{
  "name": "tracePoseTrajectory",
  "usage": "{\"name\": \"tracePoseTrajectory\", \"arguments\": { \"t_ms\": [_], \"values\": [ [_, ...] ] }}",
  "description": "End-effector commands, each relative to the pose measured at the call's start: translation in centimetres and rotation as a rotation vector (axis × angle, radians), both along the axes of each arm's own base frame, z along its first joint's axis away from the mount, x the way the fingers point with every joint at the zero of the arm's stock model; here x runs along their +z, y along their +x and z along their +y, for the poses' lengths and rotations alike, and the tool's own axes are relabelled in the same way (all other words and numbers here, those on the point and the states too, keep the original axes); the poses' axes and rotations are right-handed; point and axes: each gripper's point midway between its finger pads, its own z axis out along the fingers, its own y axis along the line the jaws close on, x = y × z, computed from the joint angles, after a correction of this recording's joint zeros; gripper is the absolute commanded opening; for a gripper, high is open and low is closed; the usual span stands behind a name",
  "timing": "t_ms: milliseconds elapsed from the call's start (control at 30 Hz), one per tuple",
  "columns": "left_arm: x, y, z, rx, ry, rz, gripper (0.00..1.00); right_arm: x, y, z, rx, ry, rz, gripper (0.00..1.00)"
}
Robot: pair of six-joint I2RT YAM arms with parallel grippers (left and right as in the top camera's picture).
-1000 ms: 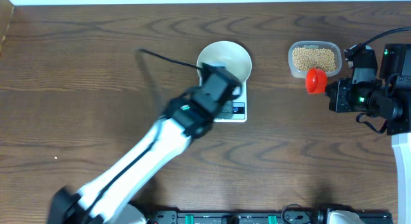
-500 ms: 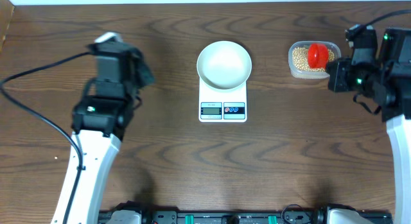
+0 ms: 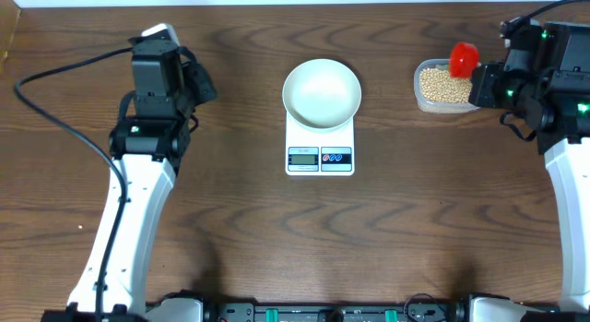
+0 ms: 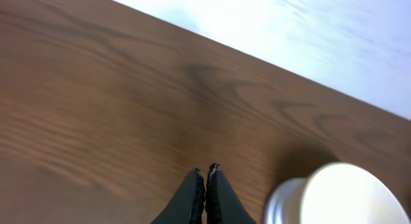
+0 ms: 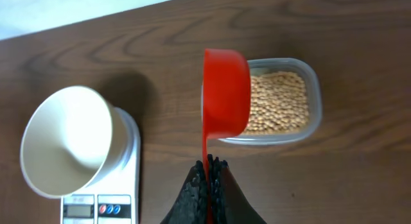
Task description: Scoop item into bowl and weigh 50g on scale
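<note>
The scale's display (image 3: 302,160) looks blank under the empty white bowl. So my right gripper should hold the scoop back while my left gripper first pushes the scale's buttons (image 3: 332,158).
The white bowl (image 3: 321,91) sits on the white scale (image 3: 320,156) at the table's middle, and no beans show in it. The tan beans (image 3: 442,84) fill a clear tub (image 3: 421,101) at the right. My right gripper (image 3: 477,80) is shut on the thin handle of a red scoop (image 3: 464,57). The scoop hangs on its side over the tub's far right part. In the right wrist view the scoop (image 5: 226,99) shows edge-on before the beans (image 5: 277,102), its inside hidden. My left gripper (image 3: 208,89) hovers shut and empty far left of the bowl (image 4: 350,195).
The scale's display and its red and blue buttons (image 3: 336,157) face the near edge. A black cable (image 3: 55,68) loops over the table at the far left. The table's far edge (image 4: 270,57) runs just beyond my left gripper.
My left arm swung away from over the scale to the far left. My right gripper carried the red scoop from the tub's near side across it toward its far right part.
</note>
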Motion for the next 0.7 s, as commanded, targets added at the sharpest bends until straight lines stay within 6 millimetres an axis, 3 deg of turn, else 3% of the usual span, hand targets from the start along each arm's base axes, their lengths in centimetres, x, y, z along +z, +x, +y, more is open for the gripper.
{"name": "tracePoseTrajectory", "arguments": {
  "t_ms": [0, 133, 300, 467, 667],
  "values": [
    [-0.1, 0.5, -2.5, -0.133, -0.060, 0.002, 0.07, 0.4, 0.4, -1.5, -0.091, -0.021, -0.004, 0.01],
    [-0.8, -0.1, -4.2, -0.196, -0.053, 0.033, 0.07, 0.3, 0.3, -1.5, -0.084, -0.027, -0.001, 0.01],
    [-2.4, -2.1, -8.0, -0.291, -0.046, 0.118, 0.07, -0.2, -0.3, -1.1, -0.055, -0.025, 0.027, 0.01],
    [-5.2, -6.4, -12.8, -0.427, -0.019, 0.278, 0.07, -1.2, -1.8, 0.3, 0.033, 0.004, 0.094, 0.01],
    [-7.0, -10.2, -15.9, -0.533, 0.018, 0.386, 0.07, -2.1, -3.0, 0.4, 0.033, 0.012, 0.155, 0.01]
  ]
}}
